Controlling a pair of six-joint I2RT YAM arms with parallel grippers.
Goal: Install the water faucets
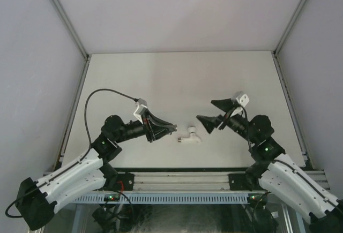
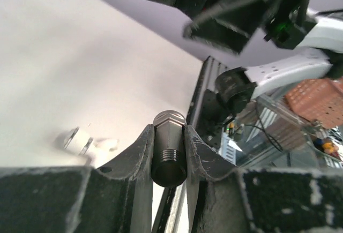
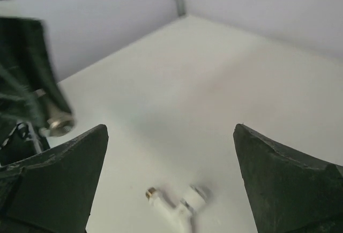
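My right gripper is going down with open fingers, and the tap's threaded end (image 1: 180, 140) faces the fitting. The gripper should go down next and close once its fingers are on both sides of the tap's knob (image 1: 192, 129).
The white elbow-shaped tap (image 1: 189, 137) lies on the table between the arms; it also shows in the left wrist view (image 2: 80, 141) and the right wrist view (image 3: 177, 203). My left gripper (image 1: 172, 129) is shut on the dark-grey metal fitting (image 2: 169, 147), which stands between the jaws with its threaded open end toward the camera. It hovers just left of the tap. The fitting's tip shows in the right wrist view (image 3: 56, 124). My right gripper (image 1: 206, 112) is wide open and empty, above and right of the tap.
The white table (image 1: 182, 83) is bounded by grey walls on three sides. An aluminium rail (image 1: 182, 182) runs along the near edge by the arm bases.
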